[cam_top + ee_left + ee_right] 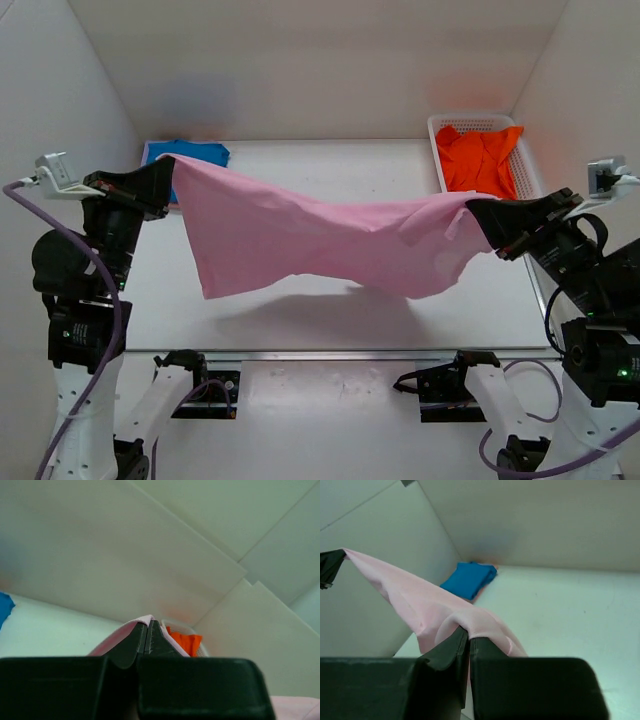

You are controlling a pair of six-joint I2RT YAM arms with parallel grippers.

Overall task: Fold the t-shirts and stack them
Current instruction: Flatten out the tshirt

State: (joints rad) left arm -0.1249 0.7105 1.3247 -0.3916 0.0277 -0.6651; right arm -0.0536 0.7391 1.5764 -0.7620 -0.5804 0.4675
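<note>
The light pink t-shirt hangs sagging [335, 242] between the robot's grippers, so the robot should pull its corners down toward the table's front [320, 328] to spread it flat before folding.
The light pink t-shirt [320, 240] hangs stretched in the air between both grippers, sagging in the middle above the table. My left gripper [165, 180] is shut on its left corner; pink cloth [131, 628] shows at the closed fingertips. My right gripper [478, 212] is shut on its right corner, cloth [470, 622] bunched over the fingertips. The bright blue t-shirt [190, 152] lies folded at the table's back left, also in the right wrist view [469, 579]. The orange t-shirt [480, 158] lies in the white basket [438, 140] at the back right, also in the left wrist view [186, 642].
White walls enclose the table [350, 320] at the left, back and right. The basket stands against the right wall. The shirt's shadow falls on the table's front half.
</note>
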